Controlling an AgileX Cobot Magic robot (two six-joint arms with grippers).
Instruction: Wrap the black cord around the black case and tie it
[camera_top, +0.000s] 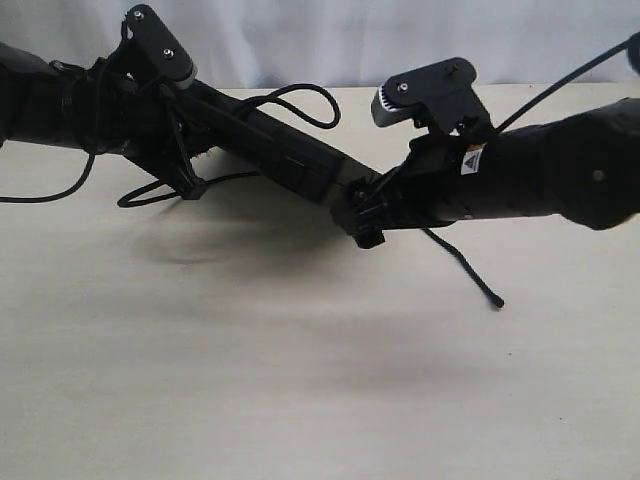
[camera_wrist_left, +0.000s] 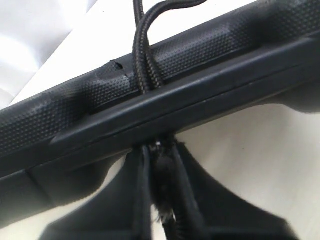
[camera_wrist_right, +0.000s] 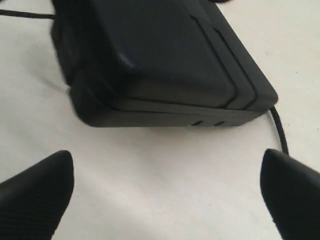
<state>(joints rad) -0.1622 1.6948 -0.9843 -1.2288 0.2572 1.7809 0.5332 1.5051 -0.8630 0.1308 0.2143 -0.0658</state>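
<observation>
Next, my right gripper moves outward, goes up and pinches the loop (camera_top: 328, 106), because the cord's loop curves above the case's far side, beyond my right gripper at the case's corner (camera_top: 335, 188).
The black case (camera_top: 280, 150) lies slanted across the far middle of the table, between the two arms. The black cord (camera_wrist_left: 143, 60) crosses the case's edge (camera_wrist_left: 210, 65) as two strands side by side. My left gripper (camera_wrist_left: 159, 152) is shut on the cord just below that edge, with a frayed bit between the fingers. In the exterior view this gripper (camera_top: 190, 183) is at the case's left end. My right gripper (camera_wrist_right: 165, 172) is open and empty, facing the case's corner (camera_wrist_right: 165, 65); it sits at the case's right end (camera_top: 365, 215). The cord's loose tip (camera_top: 497, 302) rests on the table.
A cord loop (camera_top: 305, 100) arcs behind the case and another (camera_top: 150, 195) lies by the left gripper. A cord stretch (camera_wrist_right: 277, 127) curves past the case's corner. Bare pale table (camera_top: 300, 380) fills the foreground; a white backdrop (camera_top: 300, 40) closes the far side.
</observation>
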